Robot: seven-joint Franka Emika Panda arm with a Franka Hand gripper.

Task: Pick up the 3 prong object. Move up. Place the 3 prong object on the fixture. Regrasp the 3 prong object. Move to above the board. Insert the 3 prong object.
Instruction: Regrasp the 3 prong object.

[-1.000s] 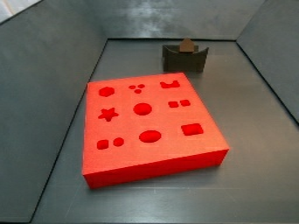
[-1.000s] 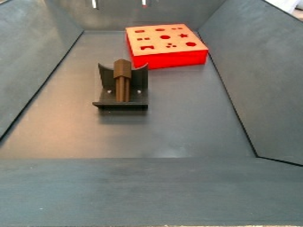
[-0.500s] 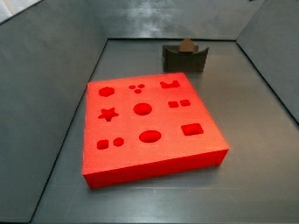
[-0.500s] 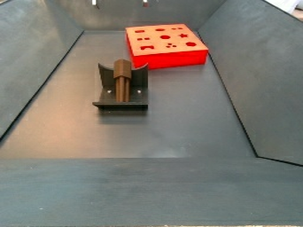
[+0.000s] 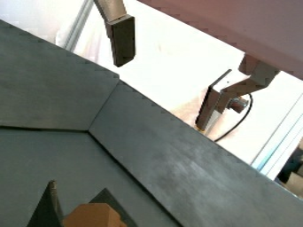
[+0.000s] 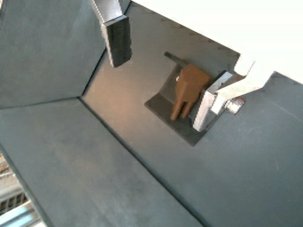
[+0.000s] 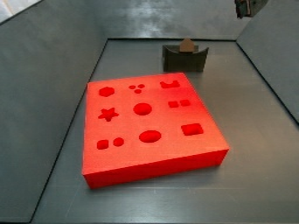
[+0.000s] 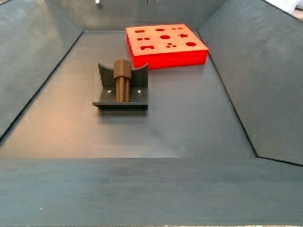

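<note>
I see the blocky end (image 7: 188,43) of the object sticking up from the fixture with its prongs below, so its prongs should come out pointing down when I lift the 3 prong object (image 7: 188,47).
The 3 prong object (image 8: 120,76) is a brown peg block that rests in the notch of the dark fixture (image 8: 120,96) on the bin floor. Both side views show it (image 7: 186,44) sticking up from the fixture (image 7: 184,59). The red board (image 7: 149,121) with its cut-outs lies flat beside it (image 8: 166,44). My gripper (image 6: 166,71) hangs open and empty high above the 3 prong object (image 6: 182,90), which shows between the fingers (image 6: 117,41). A wrist view catches the gripper (image 5: 172,71) over the bin wall, with the peg top (image 5: 92,215) at the edge.
Sloped grey bin walls (image 8: 35,80) enclose the floor on all sides. A finger tip (image 7: 243,9) shows at the upper corner of a side view, above the back wall.
The gripper has come into the upper corner of a side view. The 3 prong object, fixture and board have not moved.
</note>
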